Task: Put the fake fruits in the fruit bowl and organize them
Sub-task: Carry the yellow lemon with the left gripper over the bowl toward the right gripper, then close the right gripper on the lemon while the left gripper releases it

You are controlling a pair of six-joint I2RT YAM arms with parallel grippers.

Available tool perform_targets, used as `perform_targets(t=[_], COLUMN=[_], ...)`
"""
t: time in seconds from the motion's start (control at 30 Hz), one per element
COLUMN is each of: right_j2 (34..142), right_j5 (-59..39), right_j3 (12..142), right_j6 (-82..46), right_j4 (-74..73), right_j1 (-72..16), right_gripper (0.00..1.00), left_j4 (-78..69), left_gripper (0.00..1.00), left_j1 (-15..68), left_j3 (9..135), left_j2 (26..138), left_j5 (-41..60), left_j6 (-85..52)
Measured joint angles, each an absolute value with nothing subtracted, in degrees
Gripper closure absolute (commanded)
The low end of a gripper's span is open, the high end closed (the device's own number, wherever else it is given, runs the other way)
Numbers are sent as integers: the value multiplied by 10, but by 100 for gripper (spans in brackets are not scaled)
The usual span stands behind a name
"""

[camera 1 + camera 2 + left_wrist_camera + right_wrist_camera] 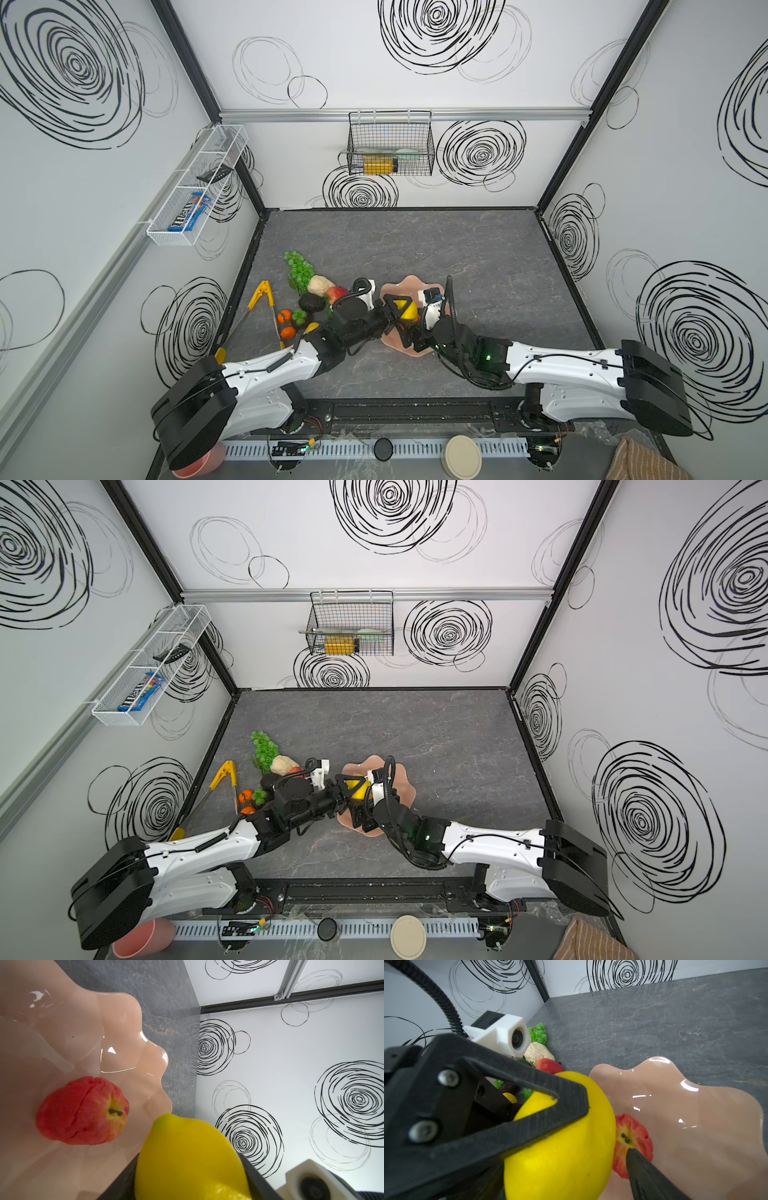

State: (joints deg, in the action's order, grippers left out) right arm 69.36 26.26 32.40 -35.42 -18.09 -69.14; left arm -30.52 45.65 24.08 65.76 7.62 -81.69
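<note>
My right gripper should close on the lemon before my left gripper lets go, because the lemon in my left gripper hangs above the bowl [700, 1132] and would drop if neither gripper held it.
My left gripper [406, 314] is shut on a yellow lemon [187, 1157], held over the near left part of the peach-pink fruit bowl [72, 1032]. A red apple [83, 1111] lies inside the bowl. My right gripper [571, 1178] reaches in from the other side, open, with the lemon [560, 1147] between its jaws. One of its fingers [643, 1172] stands a little apart from the lemon, in front of the apple [633, 1136]. Left of the bowl [399, 284] lie a green grape bunch [299, 266], a beige, lumpy potato [320, 286], a dark avocado [311, 302] and two oranges [285, 316].
Yellow-handled tongs [262, 297] lie by the left wall. A black wire basket [390, 143] hangs on the back wall and a white one [195, 187] on the left wall. A plain pink cup [141, 939] and a round lid [461, 457] sit along the front edge.
</note>
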Motion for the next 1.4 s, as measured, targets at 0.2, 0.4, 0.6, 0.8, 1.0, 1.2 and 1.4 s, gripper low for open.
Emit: perform_targets(t=[0.2,0.4,0.6,0.8,1.0,1.2,1.4], right_j2=[691,698,699,698,682,647,625], right_j5=[279,280,282,283,296,307,304], right_j3=[316,316,316,314,312,287,231], right_j6=[-340,-335,-334,-334,-340,-347,-339], right_j4=[-215,-225,-228,-228,-197,-156,-137], right_j1=[-695,-696,-696,-696,-694,-673,-613], right_gripper=[24,30,40,43,44,44,44], left_j4=[-306,-308,-314,-317,-287,-191,-136], left_gripper=[33,33,29,14,4,4,4], left_j1=[465,469,469,466,428,342,251], left_j3=[239,239,239,239,241,242,215], left_j2=[657,657,660,660,635,522,420], left_j5=[68,60,57,64,80,60,20], left_j6=[-825,-828,-828,-821,-770,-668,-578])
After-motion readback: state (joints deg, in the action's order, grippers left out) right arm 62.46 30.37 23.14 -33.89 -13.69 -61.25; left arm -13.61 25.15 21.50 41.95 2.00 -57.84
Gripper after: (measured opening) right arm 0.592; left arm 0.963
